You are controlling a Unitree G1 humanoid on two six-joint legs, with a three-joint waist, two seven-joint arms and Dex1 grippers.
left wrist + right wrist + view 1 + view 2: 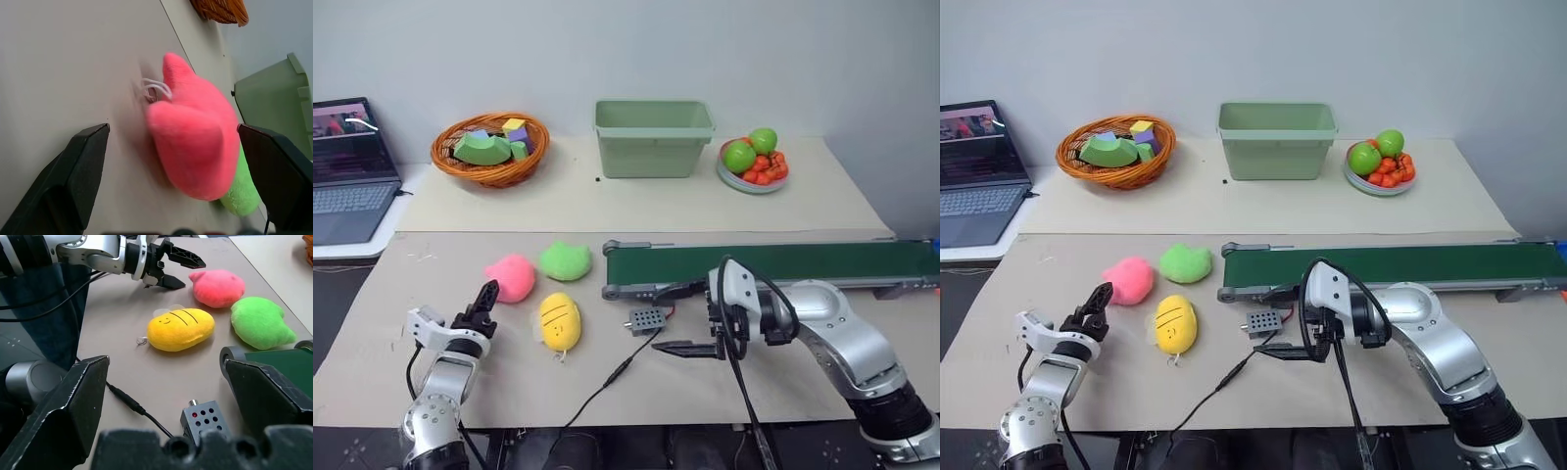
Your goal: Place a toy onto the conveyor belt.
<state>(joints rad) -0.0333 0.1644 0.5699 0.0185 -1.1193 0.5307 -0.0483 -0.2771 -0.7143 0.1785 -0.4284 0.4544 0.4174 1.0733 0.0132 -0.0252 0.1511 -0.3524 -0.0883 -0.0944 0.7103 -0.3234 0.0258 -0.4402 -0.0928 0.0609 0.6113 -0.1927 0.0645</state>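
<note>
My gripper will place the pink toy [512, 278], and the pink toy will then ride away along the conveyor belt, because a grey box with a knob [647, 320] is wired to the conveyor belt.
The pink toy [512, 277] lies on the brown table left of the conveyor belt [773, 262], whose dark green band runs off to the right. My left gripper [481, 302] is low over the table just in front of the toy. It is open, and the toy [195, 147] lies a short way ahead of the gap between its two fingers, apart from them. My right gripper [656, 318] hovers open and empty near the belt's left end, pointing left over a small grey box.
A green plush [566, 260] sits just to the toy's right and a yellow bee plush [559, 321] lies in front of them. A grey box [646, 319] with a black cable sits by the belt's end. Wicker basket [489, 147], green bin [653, 137], fruit plate [754, 162] and laptop [347, 166] stand at the back.
</note>
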